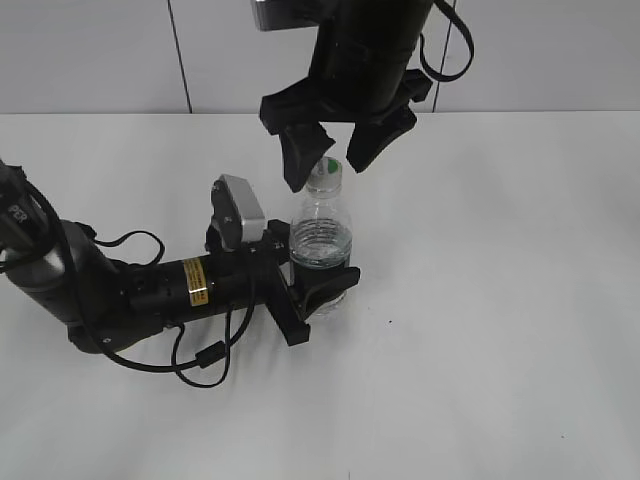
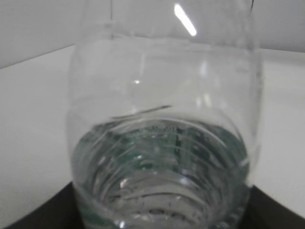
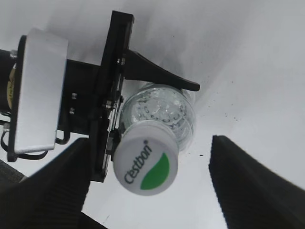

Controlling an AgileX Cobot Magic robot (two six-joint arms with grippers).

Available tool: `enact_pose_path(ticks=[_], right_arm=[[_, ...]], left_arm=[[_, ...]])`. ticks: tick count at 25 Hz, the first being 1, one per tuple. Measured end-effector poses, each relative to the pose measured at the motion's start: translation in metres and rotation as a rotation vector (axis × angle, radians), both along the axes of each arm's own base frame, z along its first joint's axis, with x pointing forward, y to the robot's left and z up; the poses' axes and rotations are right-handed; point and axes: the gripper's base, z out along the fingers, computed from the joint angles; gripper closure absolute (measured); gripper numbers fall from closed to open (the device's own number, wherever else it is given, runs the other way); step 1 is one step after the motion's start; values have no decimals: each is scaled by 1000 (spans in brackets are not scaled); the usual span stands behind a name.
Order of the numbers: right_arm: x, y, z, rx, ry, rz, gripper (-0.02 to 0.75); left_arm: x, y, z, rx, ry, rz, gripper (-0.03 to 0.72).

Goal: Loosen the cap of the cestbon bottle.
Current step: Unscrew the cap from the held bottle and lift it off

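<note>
My other gripper will get the cap (image 1: 326, 173) completely off the bottle's neck when it turns and lifts the cap, because my left gripper holds the cestbon bottle's lower body (image 1: 322, 278) still.
The cestbon bottle (image 1: 322, 240) stands upright on the white table, clear with a dark green tint low down. My left gripper (image 1: 318, 285) is shut on its lower body; the bottle fills the left wrist view (image 2: 162, 143). The white cap (image 1: 326, 169) with a green leaf mark sits on the neck. It shows from above in the right wrist view (image 3: 147, 164). My right gripper (image 1: 328, 160) hangs open just above it, one finger on each side of the cap, not touching. In the right wrist view the gripper (image 3: 152, 186) is open around the cap.
The white table (image 1: 500, 300) stretches around the bottle, with a grey wall behind. The left arm's black body and cables (image 1: 150, 300) lie on the table to the left of the bottle.
</note>
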Motion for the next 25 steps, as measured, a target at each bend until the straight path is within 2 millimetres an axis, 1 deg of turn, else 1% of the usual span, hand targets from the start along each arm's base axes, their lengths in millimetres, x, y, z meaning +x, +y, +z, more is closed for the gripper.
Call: enact_pose_path(ticks=[2,7,9,11,12,13,15,18,21,25], right_arm=[[0,0,-2,-3,5,0,168],[1,0,-2,-5,3,3,258],[1,0,-2,-5,3,3,309],[1,0,-2,-5,3,3,373],[0,0,-2,-4,4,3,417],[0,1,-2,-3,4,4,441],[0,1,-2,-5,-1,23,441],[-1,2,-2,-13,-25,104,441],[-1,2,-2,-26,-64,237,441],[-1,2,-2,-46,-130,463,441]], left_arm=[[0,0,0,0,0,0,287],[0,0,0,0,0,1,287],[0,0,0,0,0,1,287],[0,0,0,0,0,1,287],[0,0,0,0,0,2,287],[0,0,0,-1,0,3,287],[0,0,0,0,1,3,287],[0,0,0,0,1,3,287],[0,0,0,0,1,3,288],[0,0,0,0,1,3,288]])
